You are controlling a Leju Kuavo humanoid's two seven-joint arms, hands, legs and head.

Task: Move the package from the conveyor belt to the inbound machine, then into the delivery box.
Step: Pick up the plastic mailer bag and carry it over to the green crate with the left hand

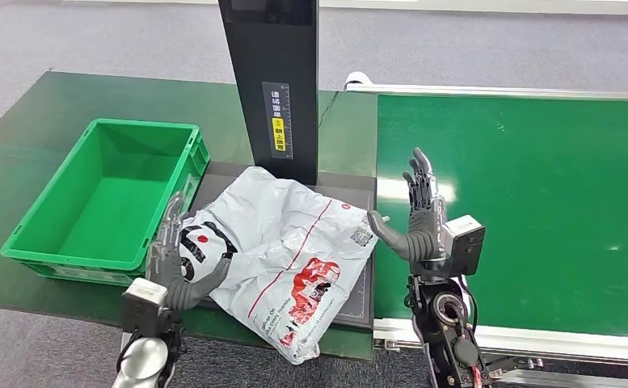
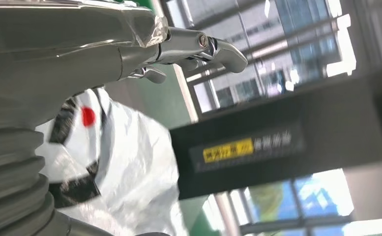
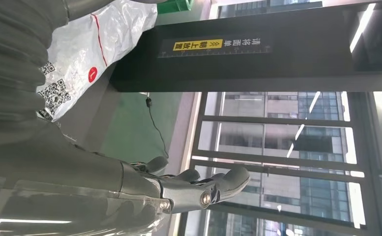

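My gripper will leave the package's red-printed end point(image 1: 314, 289) lying over the delivery box's rim when it lowers the package in, because the package spreads wider point(image 1: 271, 233) than the box.
A white plastic package point(image 1: 282, 250) with red and black print lies flat on the dark plate of the inbound machine point(image 1: 351, 187), at the foot of its black post point(image 1: 271, 81). One corner of the package hangs over the table's front edge. My left hand point(image 1: 177, 263) is open at the package's left edge, thumb held above the package. My right hand point(image 1: 415, 218) stands open just right of the package, fingers straight up, thumb pointing at it. The package point(image 2: 125, 162) lies past my left hand in the left wrist view. In the right wrist view the package point(image 3: 88, 46) is beside the post.
A green delivery box point(image 1: 108, 198) with nothing in it stands on the dark green table left of the machine. The green conveyor belt point(image 1: 528, 202) runs on the right with a silver rail along its front. Grey carpet lies beyond.
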